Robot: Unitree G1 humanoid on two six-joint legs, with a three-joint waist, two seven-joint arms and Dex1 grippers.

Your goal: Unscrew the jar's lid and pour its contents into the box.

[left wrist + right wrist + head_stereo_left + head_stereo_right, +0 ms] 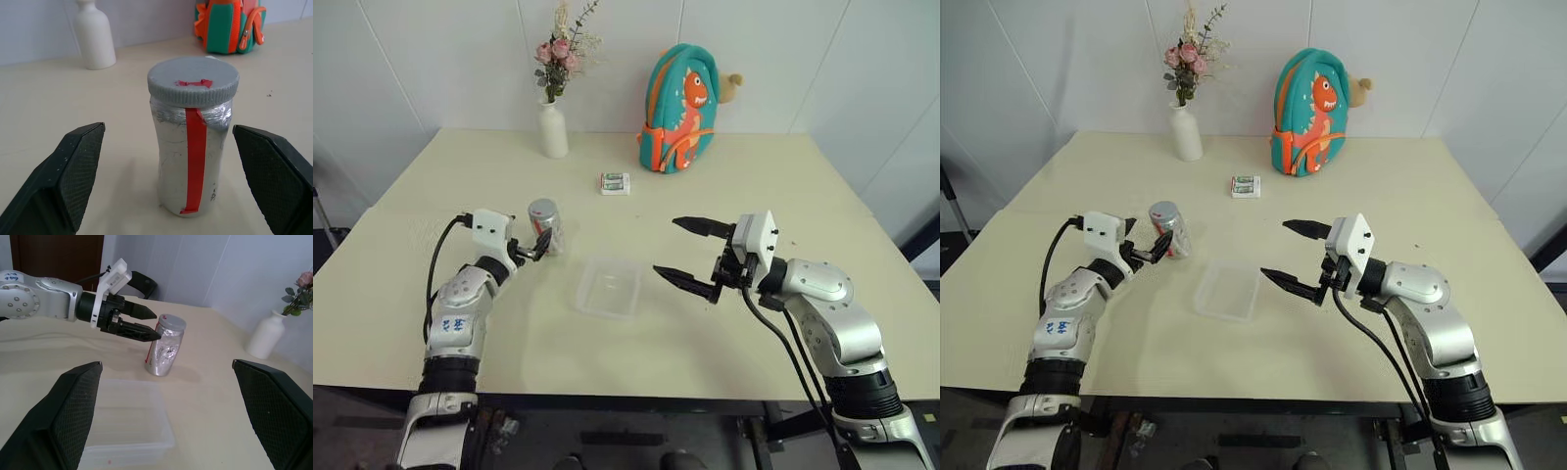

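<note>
I expect only the lid (544,208) to turn when I unscrew it, while the strip stays where it is, because the jar's red strip ends (194,110) under the grey lid's rim.
The jar (545,227) is a small silvery cylinder with a red strip down its side, standing upright on the table left of centre. Its grey lid (193,81), marked with red, sits on top. The contents are hidden inside. My left gripper (539,246) is open, level with the jar, its fingers (73,171) spread on either side of it and not closed on it. The box (607,287), a shallow clear tray, lies just right of the jar. My right gripper (680,253) hovers open beside the box's right end, pointing left, with nothing between its fingers (68,411).
A white vase (551,127) with flowers and a teal dinosaur backpack (680,108) stand at the table's far edge. A small white-and-green packet (615,183) lies behind the box. The cream table (783,186) has bare room on the right.
</note>
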